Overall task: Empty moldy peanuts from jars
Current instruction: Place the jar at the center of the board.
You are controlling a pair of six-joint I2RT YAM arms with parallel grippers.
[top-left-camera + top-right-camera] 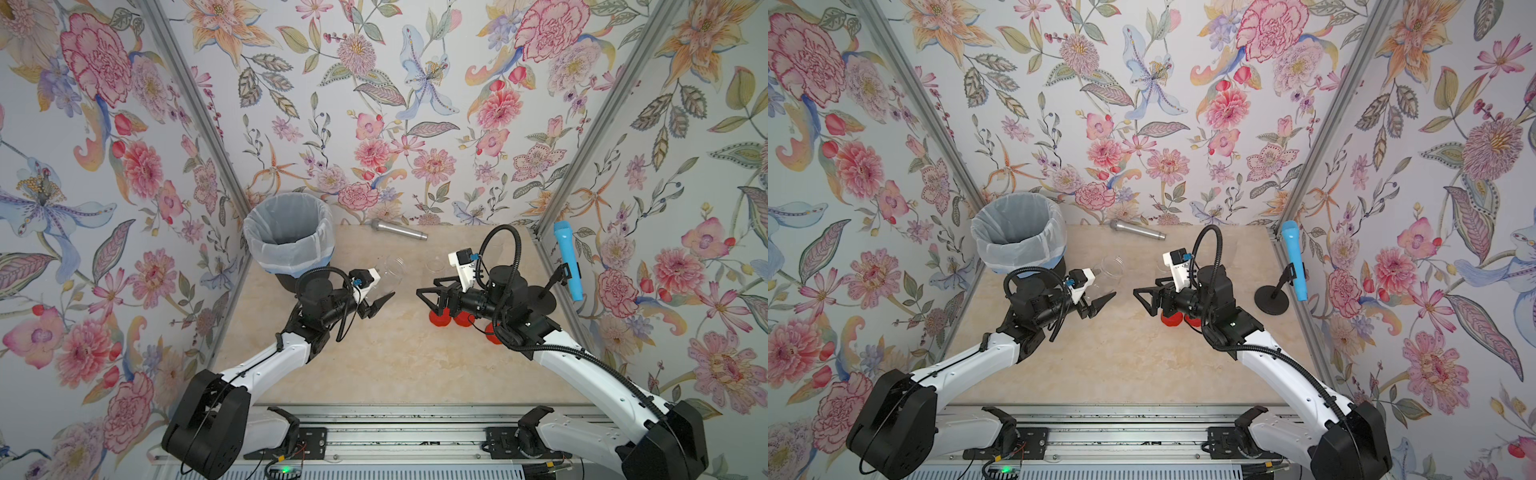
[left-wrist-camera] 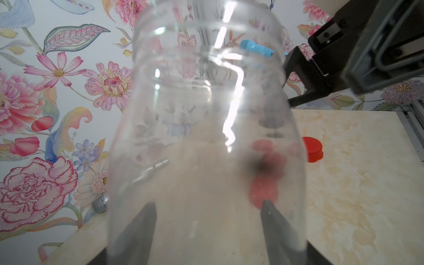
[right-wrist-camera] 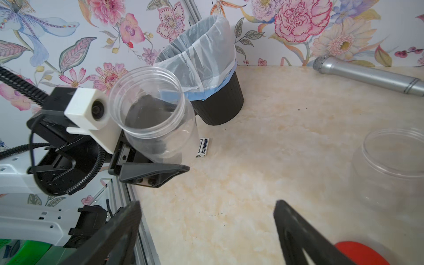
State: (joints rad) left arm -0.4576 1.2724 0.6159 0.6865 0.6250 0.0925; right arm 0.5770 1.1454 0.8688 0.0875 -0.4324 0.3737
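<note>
The jar's opening [image 3: 148, 102] tilts toward the right gripper's open fingers, so the right gripper should keep going toward the jar in the left gripper [image 3: 171, 140] and close around the jar's rim.
My left gripper [image 1: 380, 291] [image 2: 207, 204] is shut on a clear jar [image 1: 392, 270] [image 2: 206, 103] [image 3: 151, 114]. This jar has no lid, looks empty, and tilts with its mouth away from the arm. Opposite it, my right gripper [image 1: 424, 299] [image 3: 206, 204] stands open over bare table with nothing between its fingers. A second lidless clear jar [image 1: 436, 264] [image 3: 390, 160] stands on the table beyond the right gripper. Four red lids [image 1: 439, 318] [image 2: 312, 149] lie under the right arm. No moldy peanuts show in any view.
A black bin with a white bag [image 1: 289, 237] [image 3: 206, 59] stands at the back left corner. A silver microphone [image 1: 399, 230] lies along the back wall. A blue microphone [image 1: 567, 259] sits on a black stand at the right edge. A small white card [image 3: 203, 146] lies near the bin.
</note>
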